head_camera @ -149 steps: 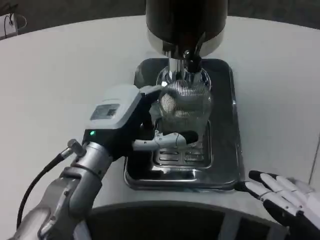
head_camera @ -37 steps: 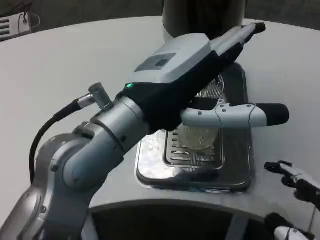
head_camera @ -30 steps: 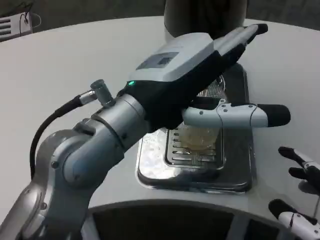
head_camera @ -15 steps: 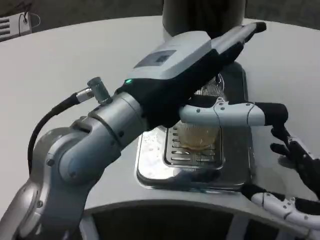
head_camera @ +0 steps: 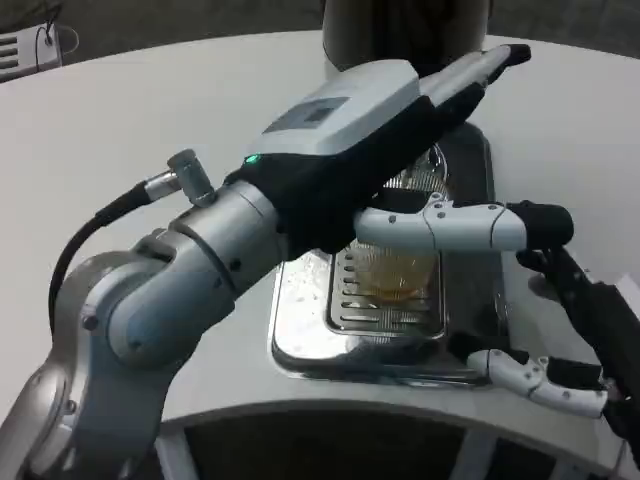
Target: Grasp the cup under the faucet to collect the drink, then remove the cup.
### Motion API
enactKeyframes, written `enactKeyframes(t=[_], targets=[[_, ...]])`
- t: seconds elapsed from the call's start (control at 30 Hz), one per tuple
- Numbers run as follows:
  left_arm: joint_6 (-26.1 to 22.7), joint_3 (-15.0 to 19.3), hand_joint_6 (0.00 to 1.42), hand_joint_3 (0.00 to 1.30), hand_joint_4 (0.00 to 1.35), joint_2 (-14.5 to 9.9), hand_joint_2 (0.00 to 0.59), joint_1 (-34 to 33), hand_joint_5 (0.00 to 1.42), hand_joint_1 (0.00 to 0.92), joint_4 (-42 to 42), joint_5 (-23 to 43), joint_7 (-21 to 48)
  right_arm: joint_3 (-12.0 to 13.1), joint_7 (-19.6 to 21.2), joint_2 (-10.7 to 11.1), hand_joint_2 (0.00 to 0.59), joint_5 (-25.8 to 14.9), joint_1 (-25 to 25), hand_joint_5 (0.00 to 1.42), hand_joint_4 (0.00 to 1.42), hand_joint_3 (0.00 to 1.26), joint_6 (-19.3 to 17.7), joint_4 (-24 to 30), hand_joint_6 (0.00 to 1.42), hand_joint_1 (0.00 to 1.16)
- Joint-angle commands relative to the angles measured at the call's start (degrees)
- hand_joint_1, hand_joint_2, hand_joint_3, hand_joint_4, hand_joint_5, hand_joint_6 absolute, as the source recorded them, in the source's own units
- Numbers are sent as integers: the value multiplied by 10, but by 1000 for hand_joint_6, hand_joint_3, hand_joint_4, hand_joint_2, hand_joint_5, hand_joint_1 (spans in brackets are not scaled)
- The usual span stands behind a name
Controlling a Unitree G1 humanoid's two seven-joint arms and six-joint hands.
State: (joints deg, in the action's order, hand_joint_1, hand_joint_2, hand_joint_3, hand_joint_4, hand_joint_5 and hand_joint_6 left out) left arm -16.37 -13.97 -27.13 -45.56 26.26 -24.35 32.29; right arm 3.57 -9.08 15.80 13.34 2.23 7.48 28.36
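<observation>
Amber drink [head_camera: 395, 273] takes up only the cup's lower part below the clear ribbed side [head_camera: 422, 176], so it will stay well under the cup's rim when I carry the cup.
A clear ribbed cup [head_camera: 396, 274] with amber drink in its lower part stands on the grate of the steel drip tray [head_camera: 300, 335]. Most of the cup is hidden by my left hand [head_camera: 370, 140]. That hand is raised above the cup, its fingers stretched toward the base of the dark dispenser [head_camera: 400, 25] and its thumb pointing right over the cup; it holds nothing. My right hand [head_camera: 580, 335] is at the tray's right edge, fingers spread, a short way from the cup and not touching it.
The white round table [head_camera: 150, 110] spreads to the left and behind. The table's front edge curves just below the tray. A small white object [head_camera: 25, 45] lies at the far left corner.
My right hand has come up from the lower right to the tray's right edge, fingers still spread. The drink in the cup looks more amber. My left hand has risen from around the cup to above it.
</observation>
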Motion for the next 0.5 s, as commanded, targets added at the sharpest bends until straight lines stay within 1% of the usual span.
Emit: enactKeyframes(t=[0.03,0.27,0.5], targets=[[-3,-6,176,20,0,-10,0,-1,40,0,2,2,28,-9,14,-8,217,6,23,76,22,0,2,-18,96,788],[-2,-5,176,20,0,-17,0,-13,40,0,1,2,42,-27,24,-18,216,18,62,75,22,0,14,-39,96,793],[-1,-6,176,20,0,-22,0,-21,40,0,1,1,51,-36,26,-26,218,20,85,75,22,0,19,-56,82,802]])
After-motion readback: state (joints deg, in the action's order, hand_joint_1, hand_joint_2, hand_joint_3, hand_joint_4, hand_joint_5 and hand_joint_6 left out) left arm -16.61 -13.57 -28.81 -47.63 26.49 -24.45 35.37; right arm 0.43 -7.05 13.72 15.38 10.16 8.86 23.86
